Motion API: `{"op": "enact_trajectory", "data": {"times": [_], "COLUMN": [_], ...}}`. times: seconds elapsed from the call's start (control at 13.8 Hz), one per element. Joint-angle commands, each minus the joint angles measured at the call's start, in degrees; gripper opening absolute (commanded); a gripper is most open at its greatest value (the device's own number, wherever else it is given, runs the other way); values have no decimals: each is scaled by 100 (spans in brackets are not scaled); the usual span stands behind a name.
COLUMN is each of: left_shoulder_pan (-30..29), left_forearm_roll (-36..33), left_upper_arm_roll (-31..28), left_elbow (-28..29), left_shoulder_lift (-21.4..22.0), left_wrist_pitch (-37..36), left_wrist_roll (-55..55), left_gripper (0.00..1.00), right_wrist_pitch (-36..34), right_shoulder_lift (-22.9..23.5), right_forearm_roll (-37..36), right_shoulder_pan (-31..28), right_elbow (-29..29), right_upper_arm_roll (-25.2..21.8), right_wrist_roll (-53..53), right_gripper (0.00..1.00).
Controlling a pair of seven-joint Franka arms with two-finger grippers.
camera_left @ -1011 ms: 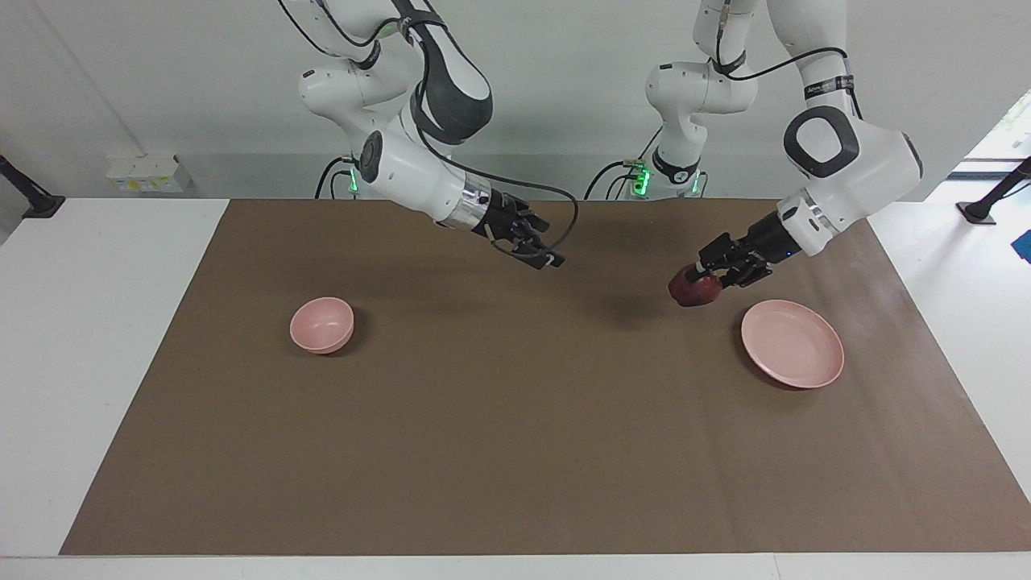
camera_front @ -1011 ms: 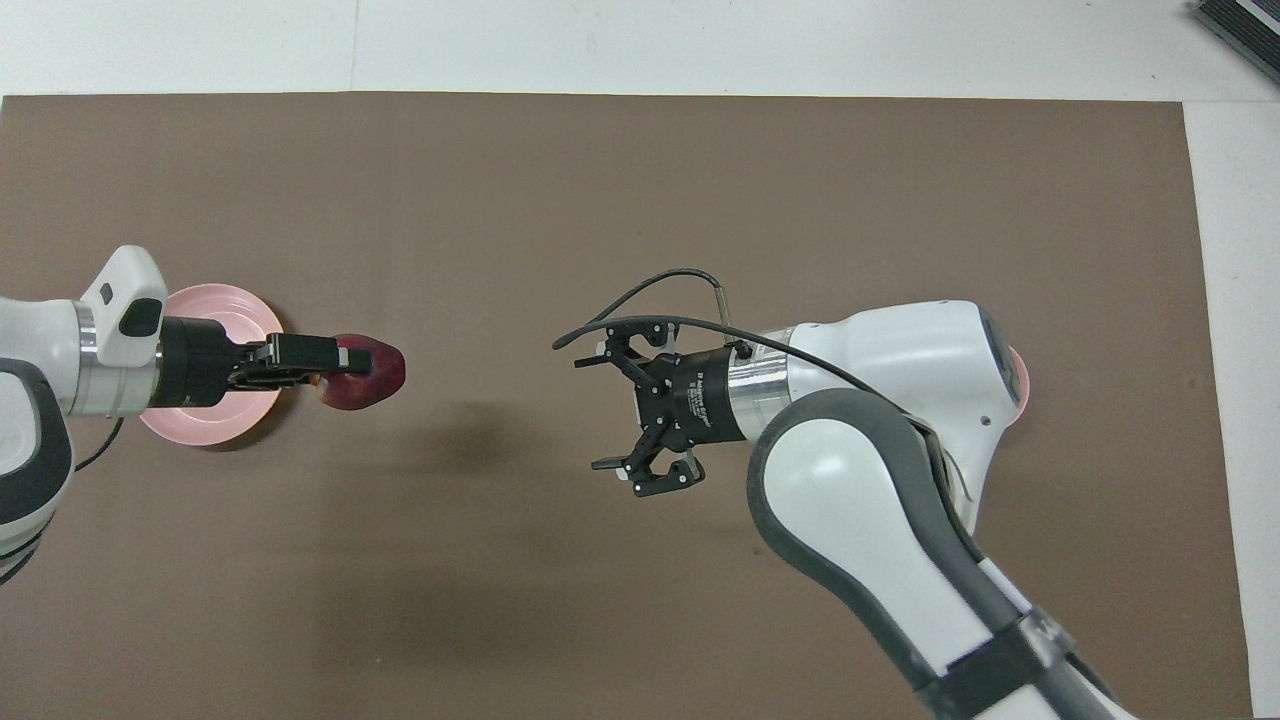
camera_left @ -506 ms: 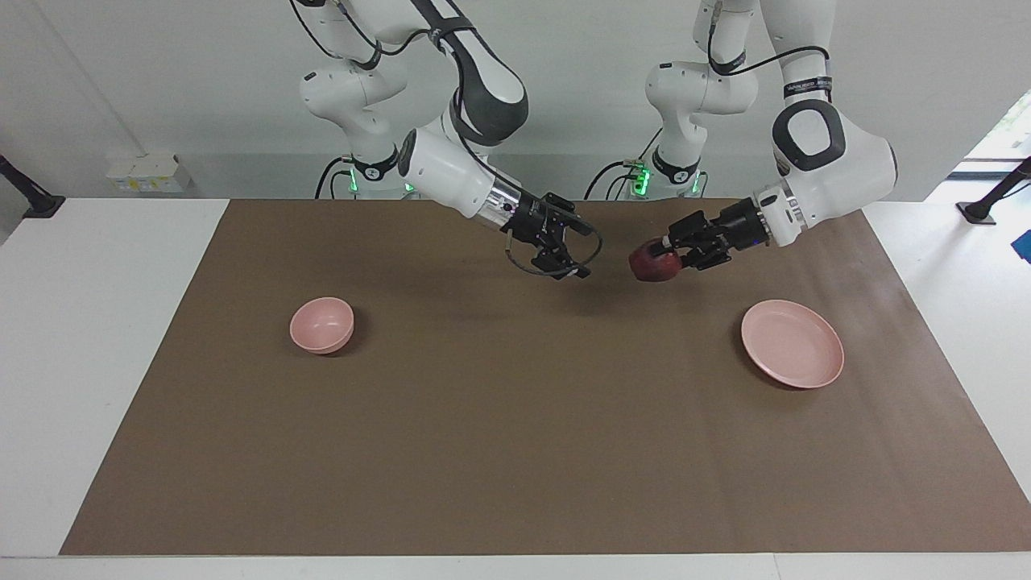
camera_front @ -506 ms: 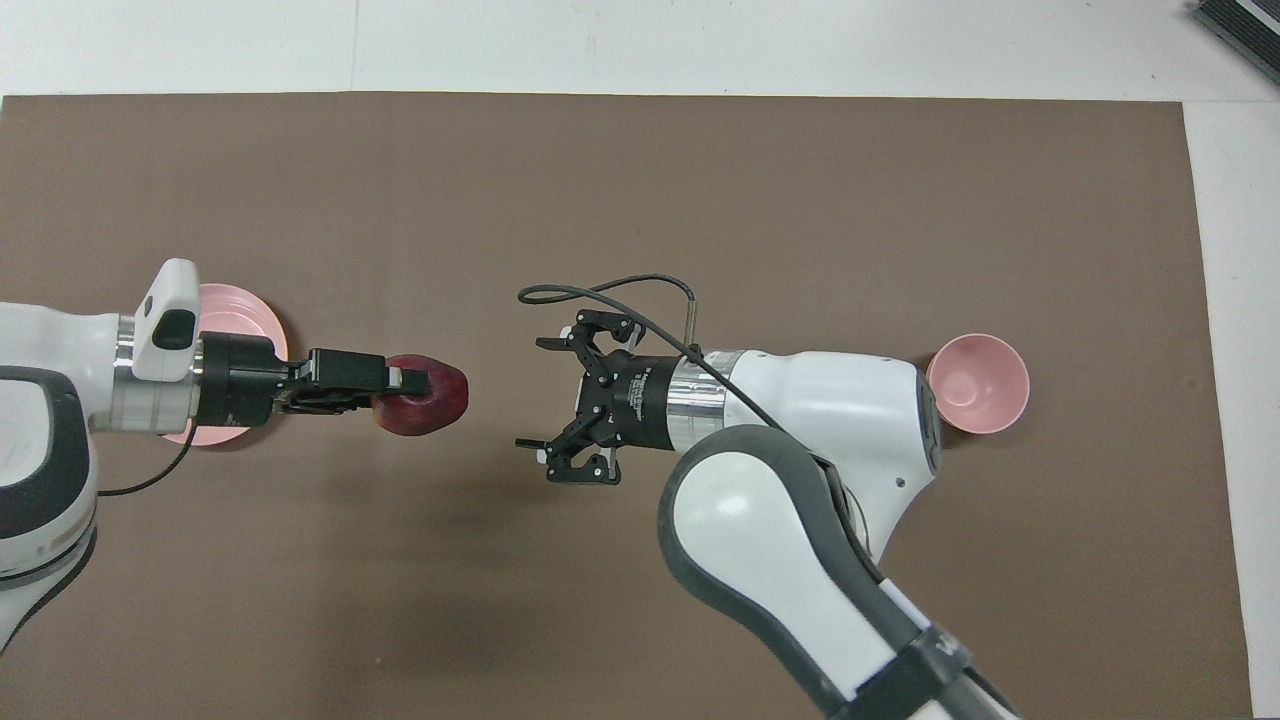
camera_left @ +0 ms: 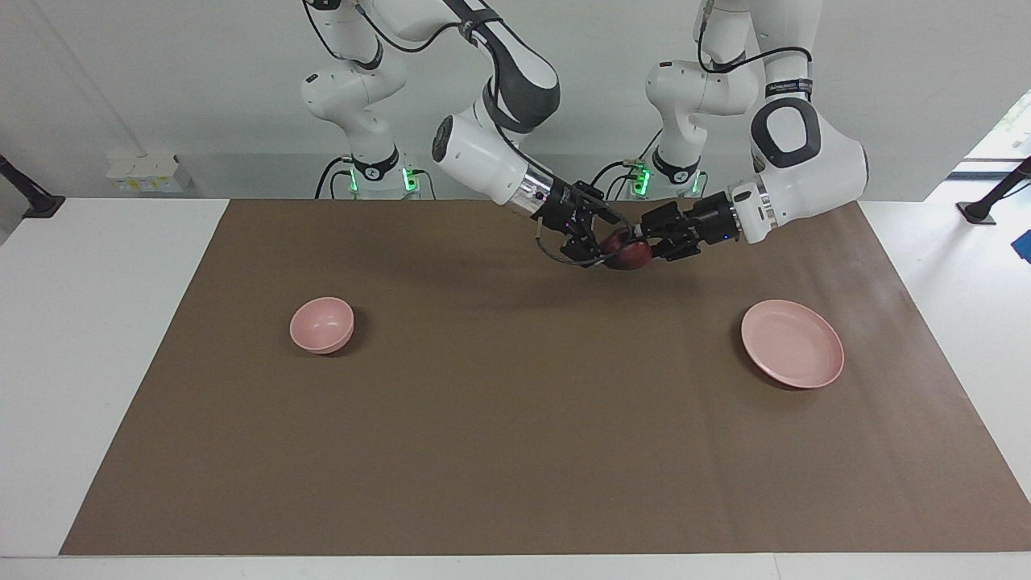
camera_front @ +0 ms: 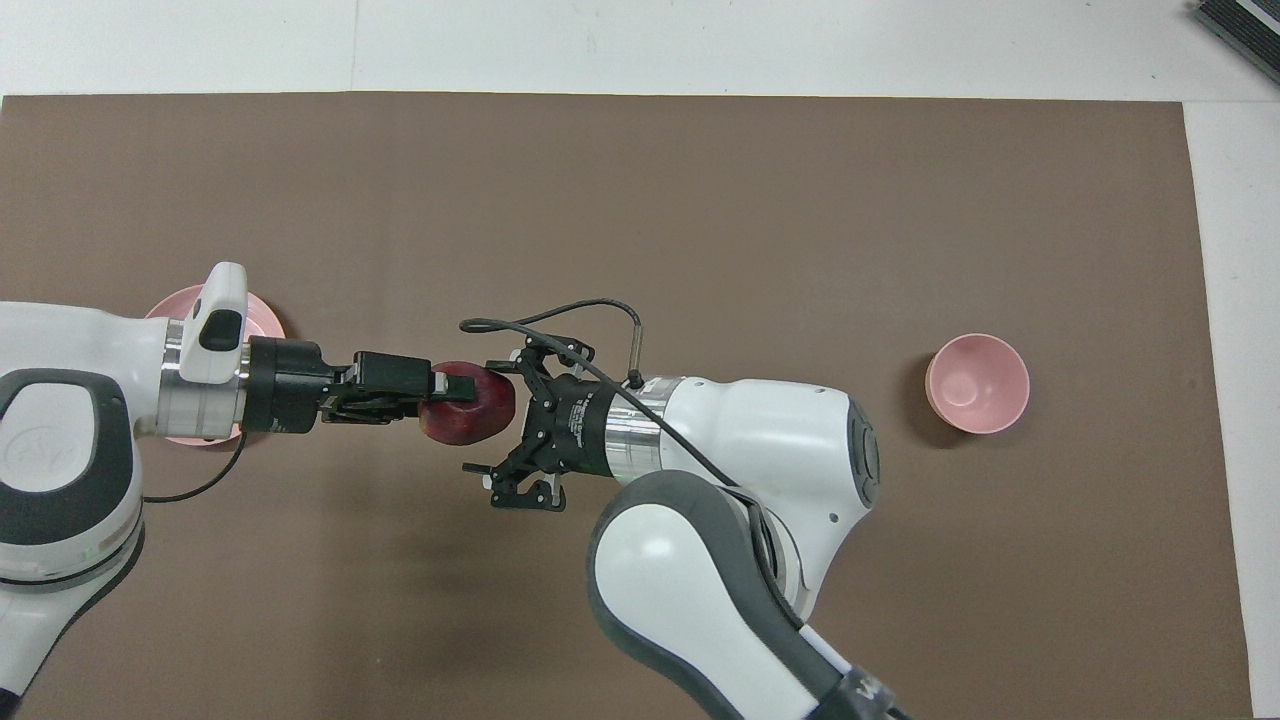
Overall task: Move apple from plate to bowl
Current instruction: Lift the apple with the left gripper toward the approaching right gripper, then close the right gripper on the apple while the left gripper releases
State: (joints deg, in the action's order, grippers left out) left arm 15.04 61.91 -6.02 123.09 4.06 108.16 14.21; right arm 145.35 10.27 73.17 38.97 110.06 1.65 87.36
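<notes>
The bowl [camera_front: 978, 384] is far away from my left gripper. My right gripper should close on the apple's loose end [camera_front: 499, 403] before my left gripper opens and moves back.
My left gripper [camera_left: 639, 244] is shut on the dark red apple [camera_left: 633, 257] and holds it in the air over the brown mat, between the plate and the bowl. The apple [camera_front: 470, 412] also shows in the overhead view, with the left gripper [camera_front: 447, 385] on it. My right gripper [camera_left: 599, 244] is open, and its jaws stand on either side of the apple's free end [camera_front: 497, 428]; I cannot tell whether they touch it. The wide pink plate [camera_left: 792, 354] lies empty toward the left arm's end, partly under the left arm [camera_front: 266, 320]. The small pink bowl [camera_left: 322, 325] stands empty toward the right arm's end [camera_front: 977, 383].
A brown mat [camera_left: 515, 451] covers most of the white table [camera_left: 97, 362]. Both arms meet above the mat's middle, at the robots' side of it. A dark object [camera_front: 1240, 25] lies at the table's corner farthest from the robots.
The left gripper has carried the apple from beside the plate toward the table's middle and higher. The right gripper, open, has come to meet it and now stands around the apple.
</notes>
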Motion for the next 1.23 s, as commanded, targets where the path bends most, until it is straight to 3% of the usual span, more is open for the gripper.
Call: {"op": "enact_trajectory", "data": {"times": [0.0,0.14,0.22,0.29,0.36,0.43,0.51,0.65,0.94,1.16], "left_shoulder_pan": [131,131,131,122,96,96,78,35,-133,-141], "left_forearm_roll": [146,172,198,198,198,198,198,198,85,-1158], "left_upper_arm_roll": [136,172,163,163,163,163,154,119,75,75], "left_elbow": [92,75,57,48,48,48,48,13,-92,-530], "left_shoulder_lift": [165,165,165,165,165,165,165,182,183,104], "left_wrist_pitch": [-31,-145,-233,-242,-260,-260,-269,-435,-551,-515], "left_wrist_roll": [-304,-384,-384,-384,-384,-384,-392,-401,-427,-821], "left_gripper": [0,5,10,27,51,72,76,99,100,100], "right_wrist_pitch": [116,116,133,133,133,125,107,90,72,54], "right_shoulder_lift": [115,115,115,133,142,142,124,98,54,-113], "right_forearm_roll": [31,31,31,31,39,48,48,48,48,-13], "right_shoulder_pan": [154,154,154,154,137,120,102,67,14,-100], "right_elbow": [-37,-37,-45,-72,-89,-89,-89,-81,-63,103], "right_upper_arm_roll": [2,2,2,2,2,2,2,2,-6,-41], "right_wrist_roll": [-236,-245,-245,-254,-280,-280,-272,-272,-289,-298], "right_gripper": [100,100,90,48,16,0,0,0,0,0]}}
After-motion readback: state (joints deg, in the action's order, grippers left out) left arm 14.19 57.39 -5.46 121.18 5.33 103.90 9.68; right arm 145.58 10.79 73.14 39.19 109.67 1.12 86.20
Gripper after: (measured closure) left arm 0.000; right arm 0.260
